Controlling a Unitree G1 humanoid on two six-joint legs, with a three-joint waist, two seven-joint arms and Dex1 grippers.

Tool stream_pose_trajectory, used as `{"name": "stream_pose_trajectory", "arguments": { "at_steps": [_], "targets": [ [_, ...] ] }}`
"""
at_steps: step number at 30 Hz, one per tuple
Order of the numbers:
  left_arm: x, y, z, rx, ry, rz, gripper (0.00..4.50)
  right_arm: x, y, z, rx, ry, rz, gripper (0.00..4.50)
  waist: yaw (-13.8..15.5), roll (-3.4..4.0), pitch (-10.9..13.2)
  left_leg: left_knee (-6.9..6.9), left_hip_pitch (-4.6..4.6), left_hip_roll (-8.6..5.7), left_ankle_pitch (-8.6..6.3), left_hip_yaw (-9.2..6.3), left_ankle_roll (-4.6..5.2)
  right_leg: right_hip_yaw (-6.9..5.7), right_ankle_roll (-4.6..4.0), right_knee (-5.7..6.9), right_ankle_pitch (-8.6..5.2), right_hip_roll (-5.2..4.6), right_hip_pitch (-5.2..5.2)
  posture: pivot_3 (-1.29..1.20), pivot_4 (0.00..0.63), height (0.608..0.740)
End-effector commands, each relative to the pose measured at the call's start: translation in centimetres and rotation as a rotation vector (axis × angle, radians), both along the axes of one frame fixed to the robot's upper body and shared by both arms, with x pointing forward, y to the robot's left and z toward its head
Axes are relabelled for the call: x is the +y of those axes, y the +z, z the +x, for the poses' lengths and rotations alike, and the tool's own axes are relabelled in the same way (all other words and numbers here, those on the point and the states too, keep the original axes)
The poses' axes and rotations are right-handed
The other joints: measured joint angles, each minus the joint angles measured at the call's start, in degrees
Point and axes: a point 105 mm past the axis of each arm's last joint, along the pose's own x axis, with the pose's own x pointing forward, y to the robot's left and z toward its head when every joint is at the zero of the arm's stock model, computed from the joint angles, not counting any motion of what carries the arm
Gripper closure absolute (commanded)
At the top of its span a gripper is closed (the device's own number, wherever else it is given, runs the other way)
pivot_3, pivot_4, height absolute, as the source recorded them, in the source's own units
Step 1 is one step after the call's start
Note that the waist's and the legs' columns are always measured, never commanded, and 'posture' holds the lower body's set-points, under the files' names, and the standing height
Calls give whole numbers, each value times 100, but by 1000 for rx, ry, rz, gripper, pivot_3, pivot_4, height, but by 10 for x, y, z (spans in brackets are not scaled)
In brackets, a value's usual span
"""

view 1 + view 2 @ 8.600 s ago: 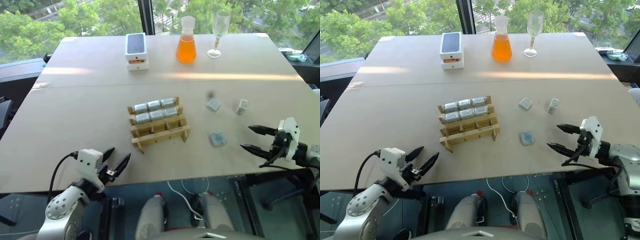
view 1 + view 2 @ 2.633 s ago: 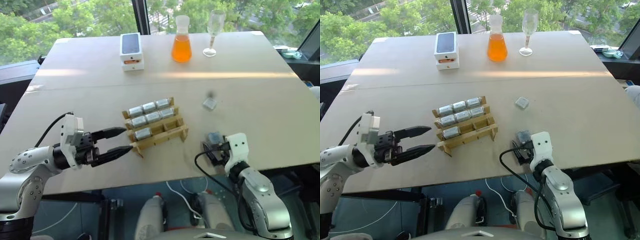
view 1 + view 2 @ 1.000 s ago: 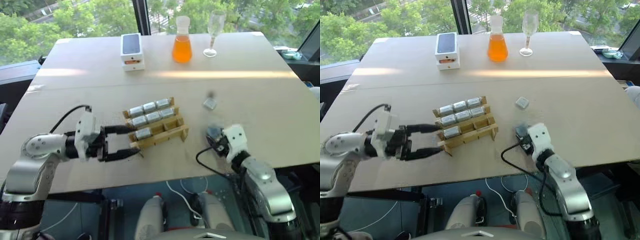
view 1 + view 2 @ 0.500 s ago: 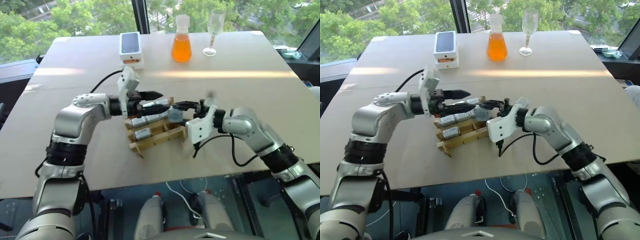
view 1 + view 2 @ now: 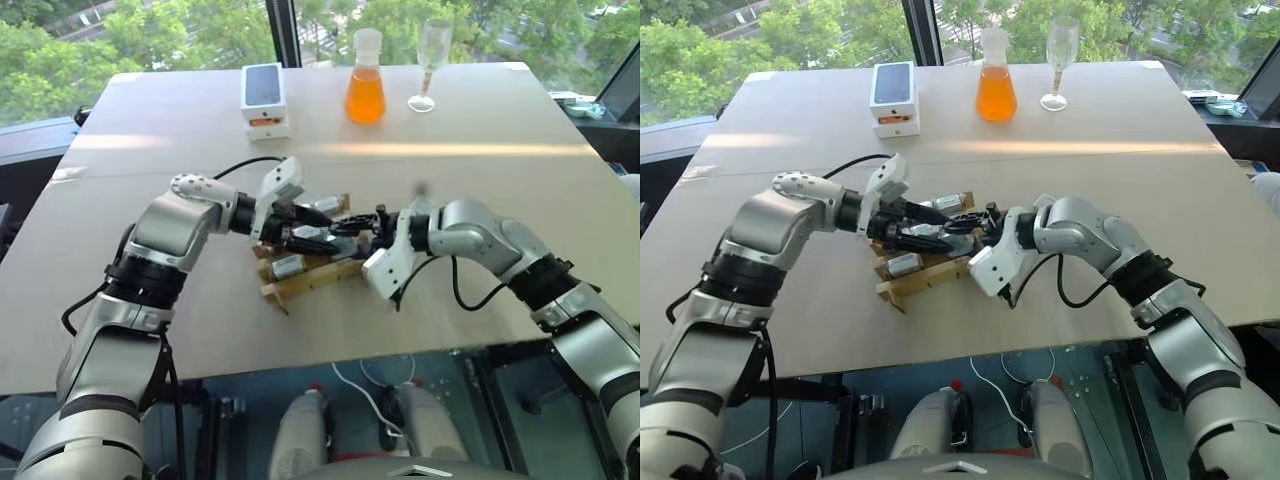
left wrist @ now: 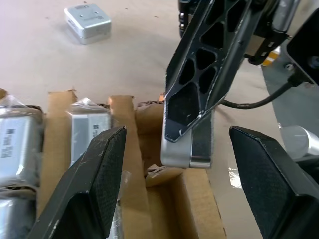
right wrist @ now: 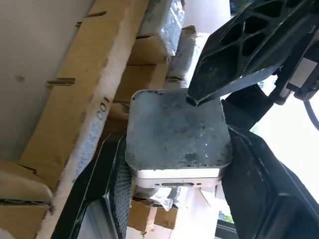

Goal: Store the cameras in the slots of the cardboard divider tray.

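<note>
Next, my left gripper grasps the camera (image 7: 130,147) by its broad sides (image 7: 177,132) and lowers it, since my right gripper has a finger under the camera, above the open slot.
The cardboard divider tray (image 5: 312,277) lies mid-table, with several silvery cameras (image 5: 287,266) in its slots. My right gripper (image 7: 177,144) is shut on one more camera (image 7: 177,132), gripped by its two narrow sides. It holds this camera (image 6: 192,149) low over an open slot at the tray's right end. Reaching in from the other side, my left gripper (image 5: 333,228) is open, its fingers (image 6: 97,184) standing either side of the held camera without touching it. Another loose camera (image 6: 88,21) lies flat on the table past the tray.
At the table's far side stand a white phone box (image 5: 265,100), a flask of orange liquid (image 5: 365,82) and a wine glass (image 5: 430,58). My two forearms cross the table's middle towards the tray, a black cable looping under each.
My right gripper lifted a camera off the table at the front right, carried it left over the tray and rolled its wrist. The left gripper swung from the tray's front-left to above it.
</note>
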Motion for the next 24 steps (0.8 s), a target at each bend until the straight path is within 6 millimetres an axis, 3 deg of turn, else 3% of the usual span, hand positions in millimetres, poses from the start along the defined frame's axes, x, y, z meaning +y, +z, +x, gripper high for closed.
{"name": "stream_pose_trajectory", "arguments": {
  "at_steps": [1,3,6,10,16,18,22,24],
  "targets": [
    [-3,15,0,-46,-30,-15,1104,5,16,-2,-44,32,33,2539,0,0,0,0,0,0,0,0,0,0,0,0,0,0,0,0,150,740],
    [-4,15,0,-38,-32,-26,1104,5,18,-2,-43,30,39,2539,0,0,0,1,0,0,0,0,0,0,0,1,0,0,0,0,150,740],
    [-7,12,0,-35,-41,-33,1893,6,18,-3,-38,31,44,2539,-4,0,0,1,1,0,0,-1,0,0,0,3,0,0,0,0,150,740],
    [-9,8,0,-30,-49,-36,3737,7,18,-4,-22,24,49,2539,-4,0,0,1,1,0,0,-1,0,0,0,3,0,0,0,0,150,740],
    [-10,7,-3,-16,-65,-37,3709,8,26,1,11,-18,96,2539,-5,0,0,2,1,1,0,-1,0,0,0,5,0,0,0,0,150,740],
    [-9,6,-2,-23,-61,-31,3709,8,29,2,23,-29,115,1538,-5,0,0,2,1,1,0,-1,0,0,0,5,0,0,0,0,150,740],
    [-8,8,1,-37,-45,-38,3709,6,33,4,90,-76,174,21,0,0,0,4,1,1,0,-2,0,-1,-1,7,1,0,0,0,150,740],
    [-4,10,2,-70,-45,-19,3709,-4,38,7,176,-126,250,21,5,0,0,4,1,2,0,-2,0,-1,-1,7,1,-1,0,0,150,740]
  ]
}}
